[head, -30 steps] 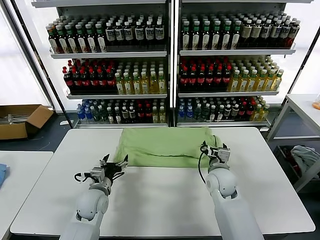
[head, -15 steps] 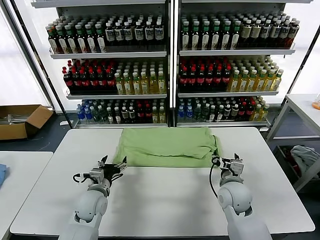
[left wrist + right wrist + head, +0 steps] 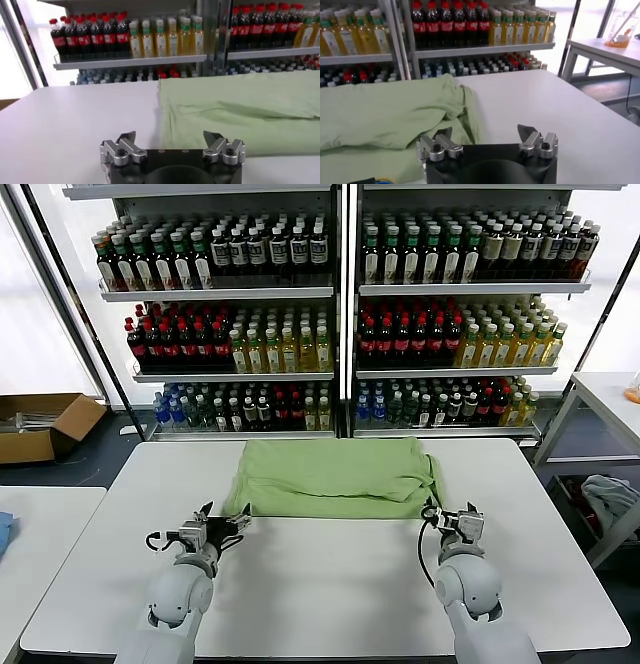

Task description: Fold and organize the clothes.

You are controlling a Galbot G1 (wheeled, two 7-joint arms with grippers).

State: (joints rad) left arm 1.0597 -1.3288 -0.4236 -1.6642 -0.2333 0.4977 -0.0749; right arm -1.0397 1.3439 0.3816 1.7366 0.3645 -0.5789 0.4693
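The shirt's far side [image 3: 335, 442] is at the table's far edge, so my left gripper and my right gripper should pull its near corners [image 3: 236, 505] toward me before they fold it.
The clothes [image 3: 335, 477], a light green shirt, lie folded into a wide rectangle on the far half of the white table [image 3: 330, 584]. Its collar, buttons and print are hidden. My left gripper [image 3: 222, 522] hovers open just off the shirt's near left corner, with nothing between its fingers. In the left wrist view the clothes [image 3: 240, 112] spread ahead of the left gripper [image 3: 170, 136]. My right gripper [image 3: 452, 519] stands open beside the shirt's near right corner, apart from the fabric. The right wrist view has the clothes [image 3: 385, 112] bunched just beyond the empty right gripper [image 3: 485, 131].
Shelves of bottles [image 3: 340, 314] stand behind the table. A cardboard box [image 3: 40, 424] sits on the floor at far left. A second table [image 3: 40, 544] adjoins on the left. A side table [image 3: 610, 394] and a pale cloth bundle [image 3: 610, 494] are at the right.
My right gripper has drawn back from the shirt's right edge, toward me and to the right. The left gripper has slipped slightly back toward me. The shirt stays put.
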